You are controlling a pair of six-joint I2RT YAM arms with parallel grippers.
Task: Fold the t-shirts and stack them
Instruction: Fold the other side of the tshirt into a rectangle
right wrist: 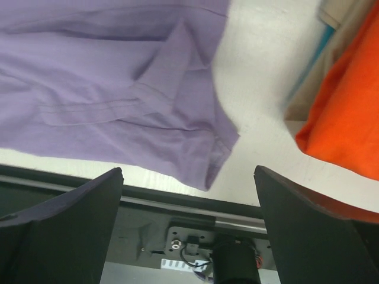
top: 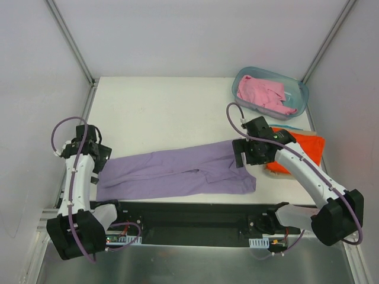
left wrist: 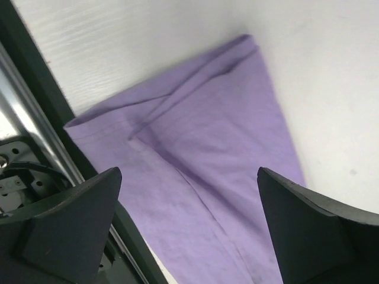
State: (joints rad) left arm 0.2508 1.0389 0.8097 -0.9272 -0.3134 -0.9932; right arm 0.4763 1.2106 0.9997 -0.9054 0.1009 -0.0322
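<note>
The lavender-purple t-shirt's strip (top: 154, 176) is lying along the black bar. Next, my right gripper swings the strip's sleeve end (top: 235, 180) to the back to turn the strip before the next fold.
The lavender-purple t-shirt (top: 177, 174) lies folded lengthwise in a long strip along the table's near edge. It also shows in the left wrist view (left wrist: 219, 148) and the right wrist view (right wrist: 118, 89). My left gripper (top: 98, 160) is open and empty above the strip's left end. My right gripper (top: 241, 155) is open and empty above its right end. The orange t-shirt (top: 305, 148) lies folded at the right, on a beige one, with a teal edge showing beneath that. The pink t-shirt (top: 263, 94) is crumpled in the tub.
The translucent blue-green plastic tub (top: 299, 89) stands at the back right corner. A black rail (top: 189, 216) runs along the table's near edge, under both arms. White walls close in the table on three sides.
</note>
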